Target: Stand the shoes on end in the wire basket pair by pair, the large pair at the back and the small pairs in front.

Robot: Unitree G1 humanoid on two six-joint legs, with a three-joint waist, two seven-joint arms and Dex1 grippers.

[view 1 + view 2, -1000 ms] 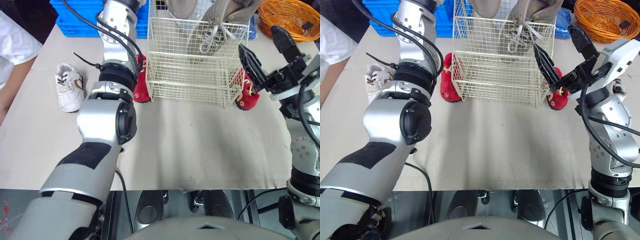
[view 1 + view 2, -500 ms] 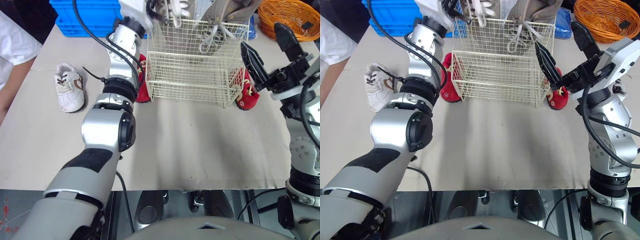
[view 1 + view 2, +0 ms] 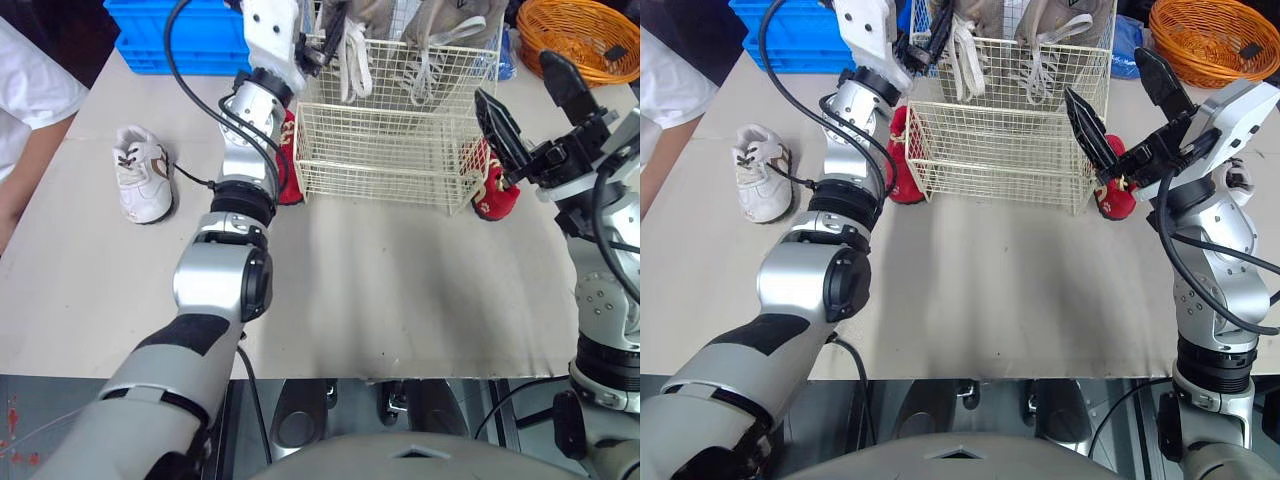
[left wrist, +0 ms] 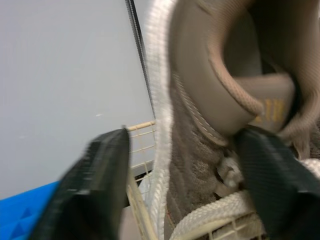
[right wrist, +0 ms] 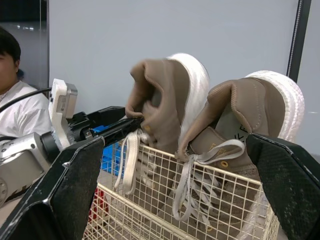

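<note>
My gripper will lower the red shoe [image 3: 497, 196] toe first, and the shoe will then lean against the wire basket's inner side [image 3: 392, 76], because that side rises behind the front bay.
The wire basket [image 3: 395, 150] stands at the table's back middle. Two large tan shoes stand on end in its rear, one on the left [image 5: 170, 100] and one on the right [image 5: 250, 115]. My left gripper [image 3: 305, 50] is open at the left tan shoe [image 4: 215, 100], one finger [image 4: 95, 185] on each side of its heel. My right gripper [image 3: 535, 105] hangs open and empty just right of the basket. One small red shoe [image 3: 285, 160] lies against the basket's left side, another [image 3: 493, 185] at its right corner. A small white shoe [image 3: 140, 170] lies far left.
A blue crate [image 3: 180, 35] sits behind the basket on the left and an orange woven basket [image 3: 580, 35] at the back right. A person's white sleeve [image 3: 30, 90] is at the table's left edge. Bare tabletop [image 3: 380, 290] stretches in front of the basket.
My left gripper lowered the second tan shoe into the basket beside the first, and its fingers have spread apart. The right arm has barely moved.
</note>
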